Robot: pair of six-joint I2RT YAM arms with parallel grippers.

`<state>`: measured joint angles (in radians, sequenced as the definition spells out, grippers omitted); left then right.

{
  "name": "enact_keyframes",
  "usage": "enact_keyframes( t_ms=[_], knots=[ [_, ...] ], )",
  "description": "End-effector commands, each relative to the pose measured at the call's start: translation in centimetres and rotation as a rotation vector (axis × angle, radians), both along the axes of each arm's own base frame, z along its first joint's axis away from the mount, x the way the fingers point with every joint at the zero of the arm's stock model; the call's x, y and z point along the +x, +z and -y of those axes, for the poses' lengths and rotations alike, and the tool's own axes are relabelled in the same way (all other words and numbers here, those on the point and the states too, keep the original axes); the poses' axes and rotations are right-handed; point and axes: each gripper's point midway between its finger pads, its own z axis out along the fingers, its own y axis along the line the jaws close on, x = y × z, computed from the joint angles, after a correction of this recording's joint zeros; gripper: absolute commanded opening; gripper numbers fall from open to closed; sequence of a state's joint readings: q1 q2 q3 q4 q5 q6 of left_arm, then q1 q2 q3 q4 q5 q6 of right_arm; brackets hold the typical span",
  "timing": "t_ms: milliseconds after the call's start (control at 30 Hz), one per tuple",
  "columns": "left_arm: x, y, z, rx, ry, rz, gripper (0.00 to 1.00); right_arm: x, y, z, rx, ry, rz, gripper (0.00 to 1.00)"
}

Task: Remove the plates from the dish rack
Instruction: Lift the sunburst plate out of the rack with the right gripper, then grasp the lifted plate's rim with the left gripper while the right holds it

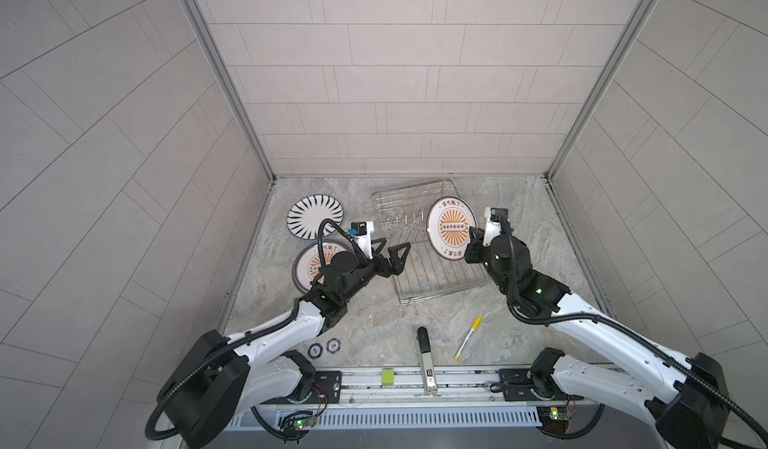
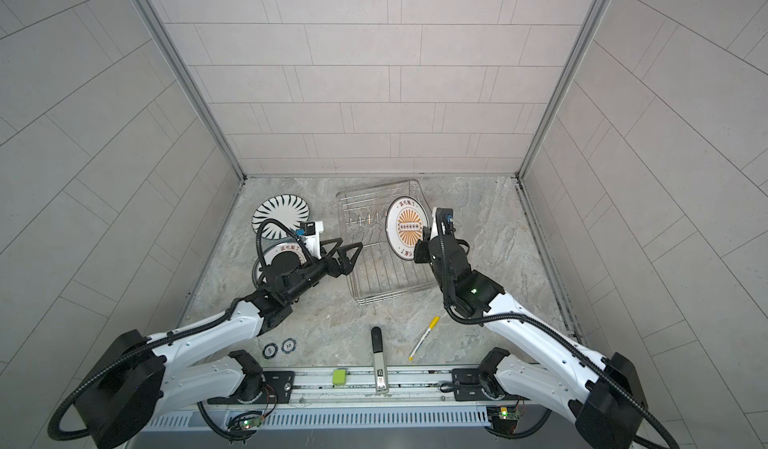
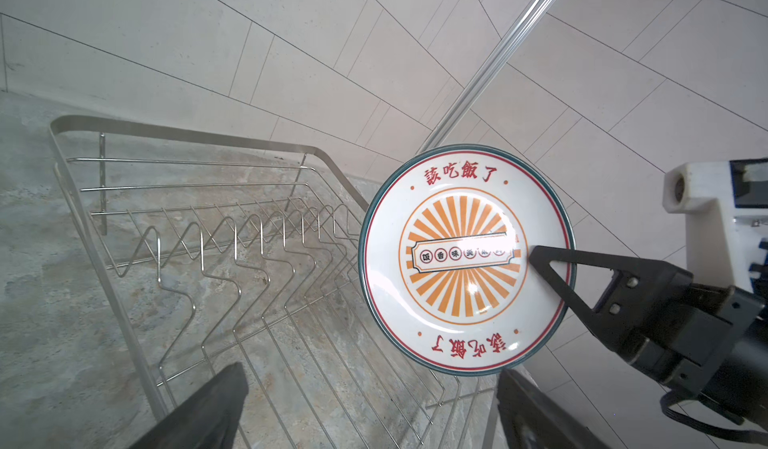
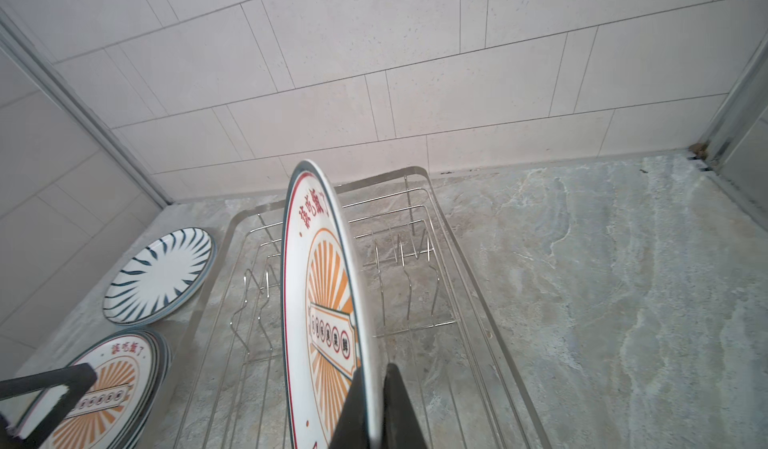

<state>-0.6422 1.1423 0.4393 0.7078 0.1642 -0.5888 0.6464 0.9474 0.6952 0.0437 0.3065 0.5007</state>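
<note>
The raised sunburst plate's free edge (image 1: pixel 429 231) faces the left gripper's open fingers, so the robot should keep them open toward that edge until it sits inside, then close them.
The silver wire dish rack (image 1: pixel 440 297) (image 2: pixel 390 298) (image 3: pixel 187 135) (image 4: pixel 478 276) sits at the table's middle back, and I see no plate among its prongs. My right gripper (image 1: pixel 471 239) (image 2: pixel 422 241) (image 4: pixel 374 388) is shut on the rim of a sunburst plate (image 1: pixel 451 229) (image 2: pixel 407 226) (image 3: pixel 465 260) (image 4: pixel 320 285), held upright over the rack's right side. My left gripper (image 1: pixel 395 244) (image 2: pixel 350 243) (image 3: pixel 370 384) stands open at the rack's left edge, holding nothing. A striped plate (image 1: pixel 316 218) (image 2: pixel 280 214) (image 4: pixel 160 274) and a sunburst stack (image 1: pixel 309 266) (image 4: pixel 108 380) lie left of the rack.
Two poker chips (image 1: pixel 324 347), a black-and-silver tool (image 1: pixel 424 355) and a yellow-capped marker (image 1: pixel 468 337) lie near the front edge. A green block (image 1: pixel 387 375) sits on the front rail. Tiled walls close in the back and both sides.
</note>
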Motion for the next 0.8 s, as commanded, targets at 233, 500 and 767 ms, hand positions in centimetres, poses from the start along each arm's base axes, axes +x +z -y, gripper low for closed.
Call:
enact_keyframes(
  t_ms=[233,500,767],
  knots=[
    [-1.3,2.6,1.7,-0.135,-0.113,0.056,1.0,-2.8,2.7,-1.8,0.418,0.285,0.078,0.0],
    [-2.5,2.6,2.7,-0.175,-0.21,0.049,0.99,-3.2,3.1,-4.0,0.472,0.412,0.082,0.0],
    [-3.0,2.4,2.0,-0.183,-0.195,0.024,0.72,-2.6,2.8,-4.8,0.482,0.438,0.079,0.0]
  ],
)
